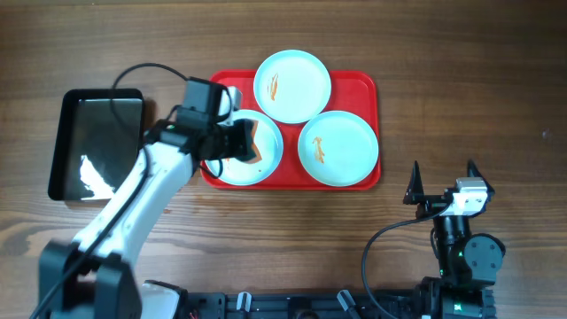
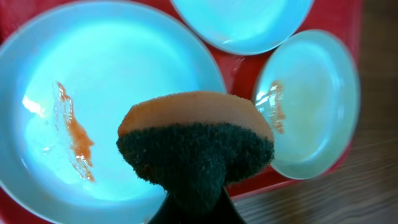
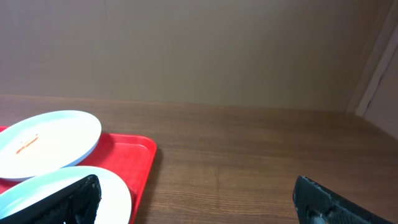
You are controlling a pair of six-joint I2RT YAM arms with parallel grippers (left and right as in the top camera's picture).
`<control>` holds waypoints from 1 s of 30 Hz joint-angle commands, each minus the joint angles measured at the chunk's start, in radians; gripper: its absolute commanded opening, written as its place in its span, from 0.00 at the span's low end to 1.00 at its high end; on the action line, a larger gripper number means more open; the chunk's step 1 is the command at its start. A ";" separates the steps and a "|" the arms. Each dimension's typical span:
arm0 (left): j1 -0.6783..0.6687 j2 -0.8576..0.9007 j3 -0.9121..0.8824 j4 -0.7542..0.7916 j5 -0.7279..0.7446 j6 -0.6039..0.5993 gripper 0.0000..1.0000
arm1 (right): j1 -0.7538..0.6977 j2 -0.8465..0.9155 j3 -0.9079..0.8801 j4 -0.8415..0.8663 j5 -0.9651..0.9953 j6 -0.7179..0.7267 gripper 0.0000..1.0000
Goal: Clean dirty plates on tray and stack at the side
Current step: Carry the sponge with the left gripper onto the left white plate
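Observation:
The plate (image 1: pixel 236 173) under the sponge lies loose on the red tray, so my right gripper should steady the plate's rim (image 1: pixel 281 142) before my left gripper scrubs the smear.
Three pale aqua plates lie on the red tray (image 1: pixel 363 89): one at the back (image 1: pixel 292 85), one at the right (image 1: pixel 337 147), both with orange smears, and one at the front left (image 1: pixel 266 164). My left gripper (image 1: pixel 241 142) hovers over that front-left plate, shut on an orange sponge with a dark green scouring face (image 2: pixel 196 146). In the left wrist view the plate under the sponge (image 2: pixel 106 74) carries an orange smear (image 2: pixel 74 134). My right gripper (image 1: pixel 443 182) stands open over bare wood right of the tray, with nothing between its fingers (image 3: pixel 74 199).
A glossy black tray (image 1: pixel 96 144) lies left of the red tray. A black cable loops over the table's back left. In the right wrist view the red tray's corner (image 3: pixel 134 162) and two plates sit to the left.

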 commanded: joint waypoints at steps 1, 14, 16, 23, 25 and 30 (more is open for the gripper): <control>-0.027 0.099 0.000 0.021 -0.050 -0.013 0.04 | -0.005 -0.001 -0.001 0.005 0.014 -0.008 1.00; -0.028 0.314 0.000 0.190 -0.069 -0.016 0.04 | -0.005 -0.001 -0.001 0.006 0.014 -0.009 1.00; -0.028 0.325 0.000 0.186 -0.069 -0.016 0.04 | -0.005 -0.001 -0.001 0.023 -0.028 0.024 1.00; -0.028 0.326 0.000 0.182 -0.068 -0.016 0.05 | -0.005 -0.001 -0.001 0.094 -0.663 0.936 1.00; -0.028 0.326 0.000 0.182 -0.068 -0.016 0.04 | -0.005 -0.001 -0.001 0.109 -0.636 1.251 1.00; -0.023 0.305 0.000 0.180 -0.068 -0.020 0.04 | -0.002 0.011 0.042 0.510 -0.649 1.388 1.00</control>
